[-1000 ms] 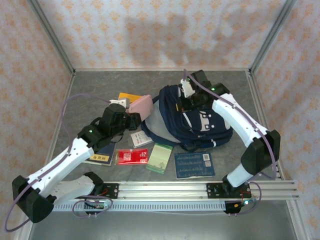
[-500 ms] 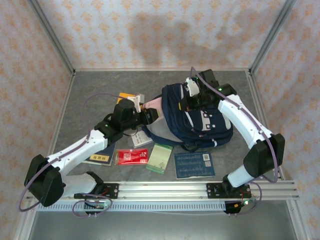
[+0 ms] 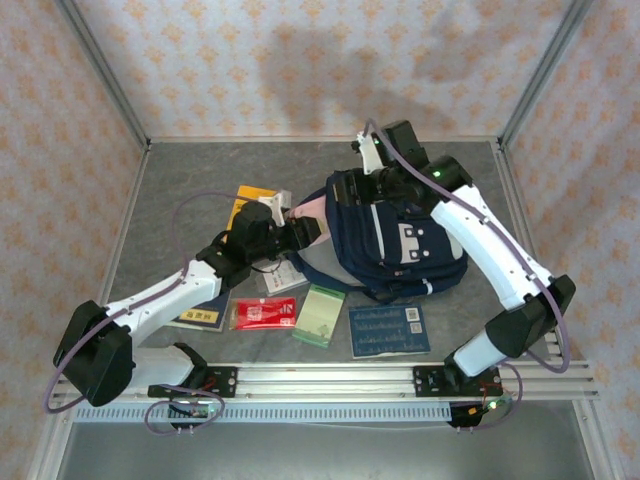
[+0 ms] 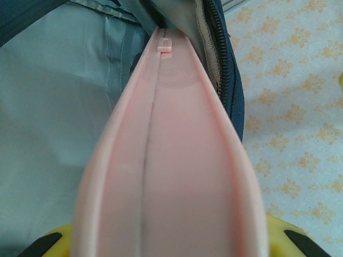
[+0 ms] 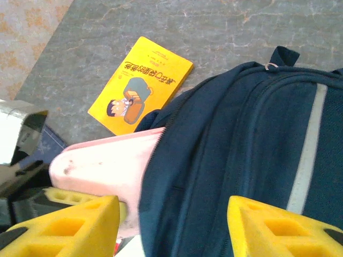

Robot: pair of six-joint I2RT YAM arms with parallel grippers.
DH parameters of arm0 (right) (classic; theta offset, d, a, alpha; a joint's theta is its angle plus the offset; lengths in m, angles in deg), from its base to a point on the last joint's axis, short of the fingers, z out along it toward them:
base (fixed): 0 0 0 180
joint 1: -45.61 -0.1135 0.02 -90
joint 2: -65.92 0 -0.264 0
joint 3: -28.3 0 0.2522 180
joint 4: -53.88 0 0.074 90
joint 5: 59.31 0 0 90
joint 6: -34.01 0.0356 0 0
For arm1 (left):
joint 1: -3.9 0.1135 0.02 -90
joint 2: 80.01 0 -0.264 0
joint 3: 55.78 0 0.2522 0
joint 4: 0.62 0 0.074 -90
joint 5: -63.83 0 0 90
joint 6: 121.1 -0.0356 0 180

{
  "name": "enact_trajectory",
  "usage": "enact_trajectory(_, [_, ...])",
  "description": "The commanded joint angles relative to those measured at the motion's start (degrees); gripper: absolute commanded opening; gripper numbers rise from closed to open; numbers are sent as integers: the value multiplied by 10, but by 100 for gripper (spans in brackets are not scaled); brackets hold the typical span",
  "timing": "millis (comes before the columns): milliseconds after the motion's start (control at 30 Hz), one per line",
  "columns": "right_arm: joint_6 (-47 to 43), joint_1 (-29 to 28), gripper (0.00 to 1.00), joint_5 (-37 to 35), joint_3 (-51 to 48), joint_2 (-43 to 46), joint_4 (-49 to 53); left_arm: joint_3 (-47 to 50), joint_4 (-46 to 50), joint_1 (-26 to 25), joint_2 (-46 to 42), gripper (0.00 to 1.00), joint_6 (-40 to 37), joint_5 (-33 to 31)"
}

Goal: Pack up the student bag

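I expect the bag's zipper edge [image 5: 156, 149] to stretch out into a soft point when I pull it with my right gripper, because it bows beside slack folds [image 5: 188, 195].
The student bag [image 3: 400, 235] lies right of centre, navy with grey stripes and a white front patch; its navy top [image 5: 241, 155] also lies under the right wrist camera. My left gripper [image 3: 303, 227] is shut on a pink case [image 3: 308, 207], whose far end is inside the bag's opening. The left wrist view looks along the pink case [image 4: 171, 171] into the grey lining [image 4: 59, 107]. My right gripper [image 3: 378, 188] hovers over the bag's top, open, its yellow fingers [image 5: 80, 225] spread either side of the fabric, holding nothing. The pink case [image 5: 107, 166] slips under the zipper edge.
A yellow book [image 3: 255, 197] lies behind the left gripper. In front of the bag lie a red packet [image 3: 265, 313], a green notebook [image 3: 320, 315], a blue booklet [image 3: 388, 330], a white card [image 3: 283, 276] and a dark booklet [image 3: 200, 312]. A metal rail [image 3: 330, 380] lines the near edge.
My right gripper has opened and let go of the bag's top edge. My left gripper has carried the pink case rightward, into the bag's opening.
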Motion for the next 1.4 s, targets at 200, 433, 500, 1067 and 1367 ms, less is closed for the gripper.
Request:
enact_trajectory(200, [129,-24,53,-9,48,-98,12,-16,-104,-11,-8,0,-3,25])
enact_trajectory(433, [150,-31,41,6,47,-136,4,-16,-105,-15,-8,0,-5,22])
enact_trajectory(500, [151,-31,30,14,51,-147,4,-17,-106,-17,-7,0,-6,22])
enact_trajectory(1067, [52,29,0,35,107,-87,97,-6,13,4,-39,0,-67,-32])
enact_trajectory(1367, [-17,58,0,116,155,-59,169,-58,1,14,50,0,-74,46])
